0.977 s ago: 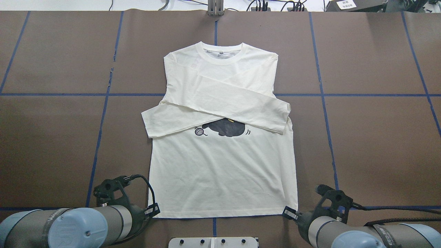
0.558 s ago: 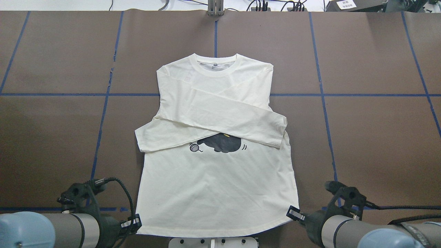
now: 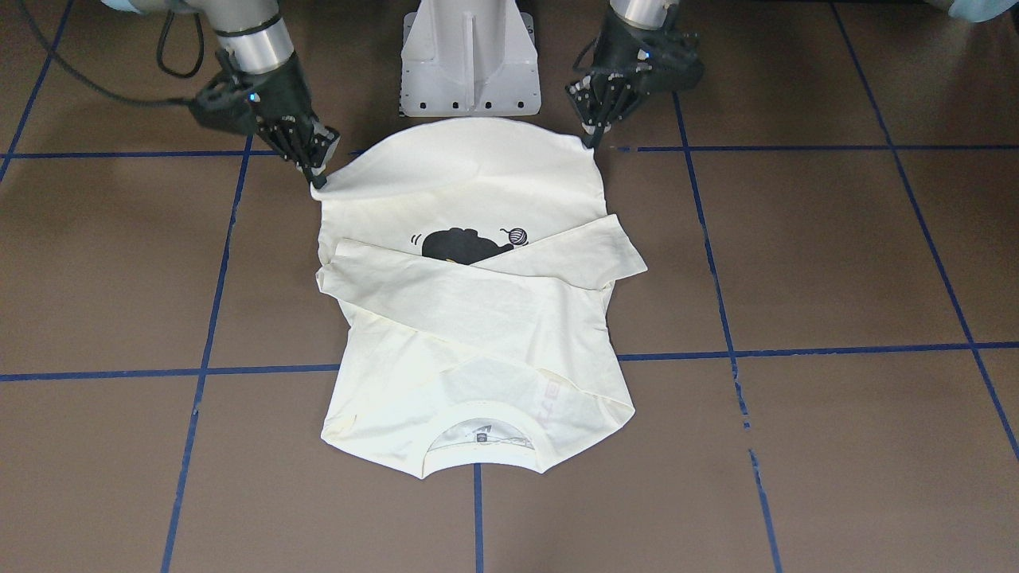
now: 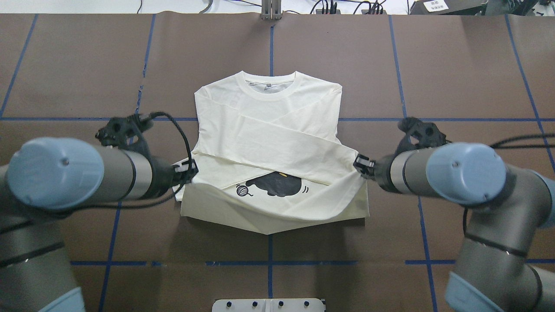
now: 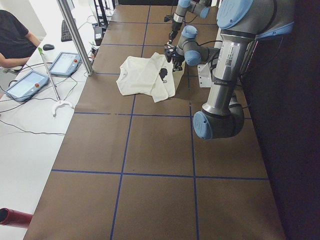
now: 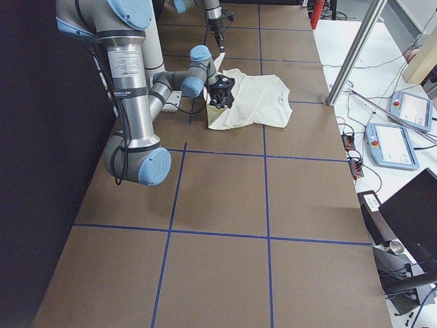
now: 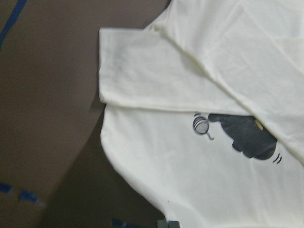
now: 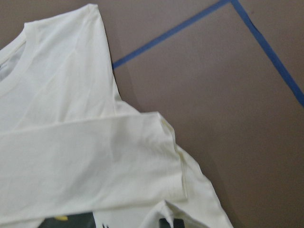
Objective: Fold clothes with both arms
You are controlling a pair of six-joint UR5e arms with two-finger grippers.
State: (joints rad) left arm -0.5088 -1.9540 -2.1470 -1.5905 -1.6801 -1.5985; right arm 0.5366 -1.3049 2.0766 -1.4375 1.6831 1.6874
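Observation:
The sleeves lie flat across the chest and both hem corners are up. My left gripper should keep going toward the collar and let go just below it.
The cream-white shirt (image 4: 269,125) lies front up on the brown table, its sleeves crossed over the chest and its collar on the far side. The black cat print (image 4: 277,184) shows below the sleeves. My left gripper (image 4: 187,167) is shut on the hem's left corner. My right gripper (image 4: 359,164) is shut on the right corner. Both corners are held above the table, and the hem sags between them in a loose fold. In the front-facing view the left gripper (image 3: 593,142) and the right gripper (image 3: 318,180) pinch the raised hem of the shirt (image 3: 478,318).
The white pedestal base (image 3: 470,60) stands just behind the lifted hem. Blue tape lines (image 4: 125,164) grid the brown table cover. A side bench holds tablets (image 5: 65,62), a metal post (image 5: 75,35) stands there, and a person (image 5: 12,35) sits at its far end.
Both grippers were low at the near table edge holding the hem corners. They have risen and carried the hem forward toward the collar, so the lower shirt now folds over.

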